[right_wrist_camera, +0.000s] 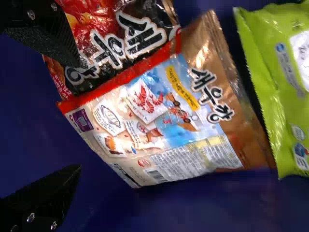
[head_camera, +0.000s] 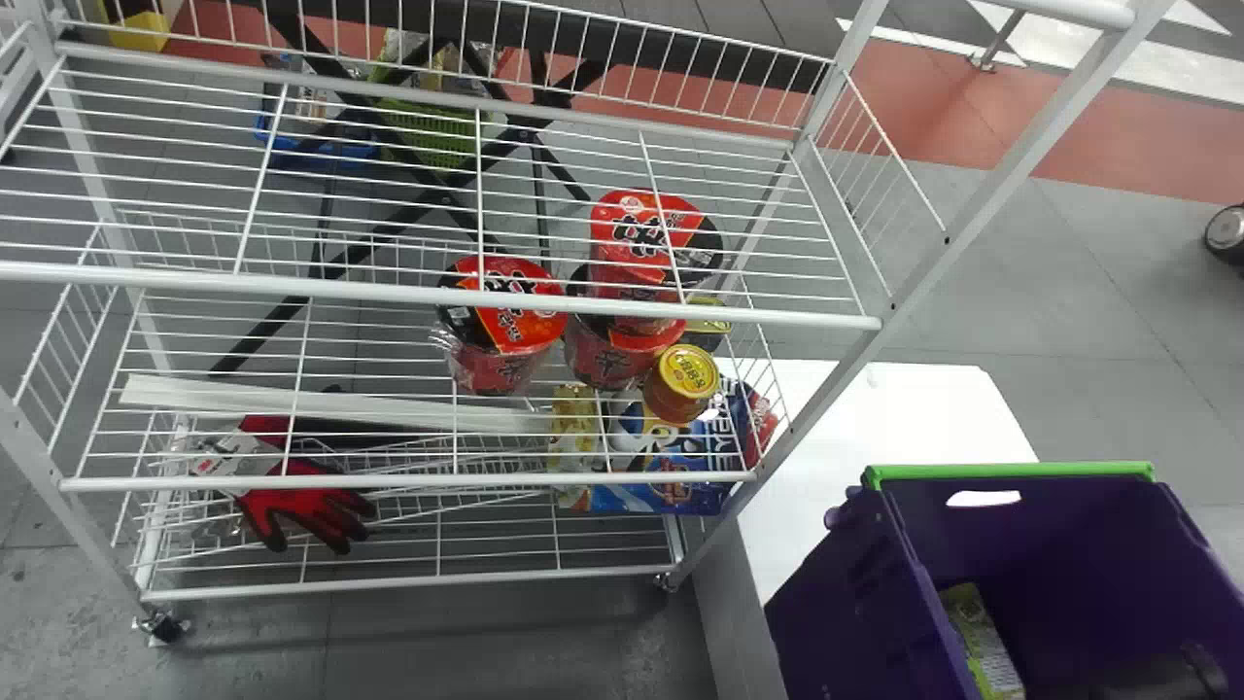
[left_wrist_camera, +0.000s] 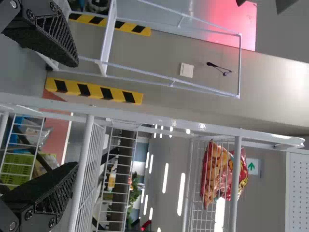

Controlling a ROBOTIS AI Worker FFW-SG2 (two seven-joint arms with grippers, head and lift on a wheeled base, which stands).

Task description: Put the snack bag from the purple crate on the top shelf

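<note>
The snack bag's brown end [right_wrist_camera: 239, 96] looks slack and creased, so the snack bag will buckle at my grip and flop that end over when I lift.
In the head view, a dark part of my right gripper [head_camera: 1193, 671] shows low inside the purple crate [head_camera: 1050, 564], where a green-yellow bag [head_camera: 980, 637] leans at the left wall. My right gripper [right_wrist_camera: 77, 116] is open in its wrist view, fingers wide apart. A brown-and-white snack bag [right_wrist_camera: 159, 125] with a red edge lies in front of them, its near corner between the fingertip lines. The upper finger overlaps a red-and-black bag [right_wrist_camera: 120, 36]; a green bag [right_wrist_camera: 280, 87] is farther from the fingers. My left gripper [left_wrist_camera: 76, 115] stands open and empty beside the white rack.
The white wire rack [head_camera: 437, 297] holds red noodle cups [head_camera: 501, 316], a yellow-lidded jar [head_camera: 683, 382], blue packages [head_camera: 661, 467] and red gloves [head_camera: 301, 496]. Red snack bags [left_wrist_camera: 217, 174] rest behind rack wires. A white table [head_camera: 904, 408] stands by the crate.
</note>
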